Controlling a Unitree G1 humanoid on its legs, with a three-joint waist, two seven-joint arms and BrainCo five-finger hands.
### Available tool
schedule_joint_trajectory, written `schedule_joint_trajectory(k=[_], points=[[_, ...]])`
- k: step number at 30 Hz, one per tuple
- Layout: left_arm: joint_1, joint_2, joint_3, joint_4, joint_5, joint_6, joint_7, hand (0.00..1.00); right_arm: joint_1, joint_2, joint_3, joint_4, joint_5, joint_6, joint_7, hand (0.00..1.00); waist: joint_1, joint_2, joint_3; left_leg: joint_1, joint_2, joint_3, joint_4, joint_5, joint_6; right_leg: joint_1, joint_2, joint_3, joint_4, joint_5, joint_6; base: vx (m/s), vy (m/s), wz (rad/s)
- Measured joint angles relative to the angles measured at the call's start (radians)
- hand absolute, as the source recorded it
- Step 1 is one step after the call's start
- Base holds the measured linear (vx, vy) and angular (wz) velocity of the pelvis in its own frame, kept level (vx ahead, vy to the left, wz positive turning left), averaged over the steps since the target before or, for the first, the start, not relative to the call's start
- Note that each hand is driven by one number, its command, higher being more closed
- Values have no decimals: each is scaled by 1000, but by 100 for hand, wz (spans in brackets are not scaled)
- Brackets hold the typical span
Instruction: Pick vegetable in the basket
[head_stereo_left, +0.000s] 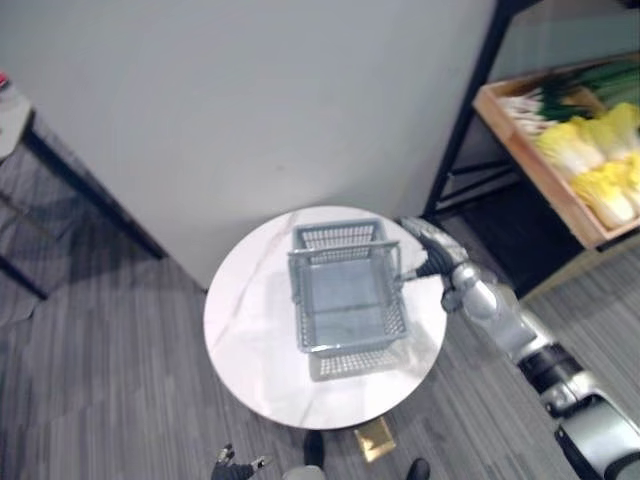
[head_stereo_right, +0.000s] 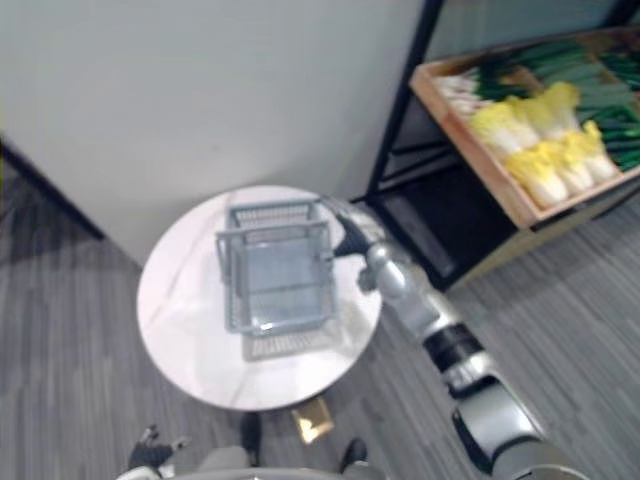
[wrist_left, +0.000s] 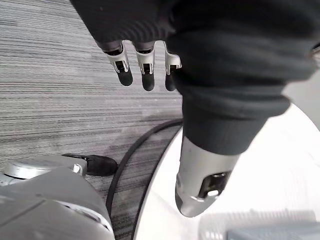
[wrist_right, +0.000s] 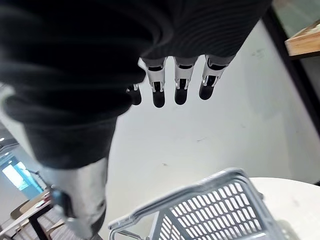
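My gripper will lift the handle, and the grey basket (head_stereo_left: 347, 300) will then hang roughly level, because the handle's arms join the grey basket's sides near their middle.
An empty grey plastic basket (head_stereo_left: 301, 300) stands on a round white table (head_stereo_left: 250, 330), its handle raised across the top. My right hand (head_stereo_left: 428, 250) hovers at the basket's far right corner, open, fingers (wrist_right: 181, 90) straight and holding nothing; the basket rim (wrist_right: 200, 187) shows below them. Yellow-green cabbages (head_stereo_left: 572, 148) and green onions (head_stereo_left: 585, 85) lie in a wooden crate (head_stereo_left: 545, 170) on the shelf at the right. My left hand (head_stereo_left: 236, 466) hangs low by the table's near edge, open, its fingers (wrist_left: 146, 75) over the floor.
A black shelf post (head_stereo_left: 465, 110) rises between the table and the crate. A grey wall panel (head_stereo_left: 250, 100) stands right behind the table. Another small table (head_stereo_left: 15, 120) with dark legs is at the far left. Grey striped floor surrounds the table.
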Motion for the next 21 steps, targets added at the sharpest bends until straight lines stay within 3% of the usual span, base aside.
schedule_joint_trajectory(k=[7, 21], points=[[-25, -5, 0, -3, -37, -1, 3, 0, -204, -11, -1, 71, -48, 36, -27, 0, 29, -6, 62, -41, 3, -39, -2, 19, 5, -26, 1, -20, 11, 1, -1, -43, 6, 14], [-78, -9, -11, -41, -76, -11, 15, 0, -366, -5, -6, 301, -59, 85, -46, 0, 39, -7, 144, -108, 5, -95, 0, 50, 3, -66, 3, -61, 23, 2, -3, -20, -4, 10]])
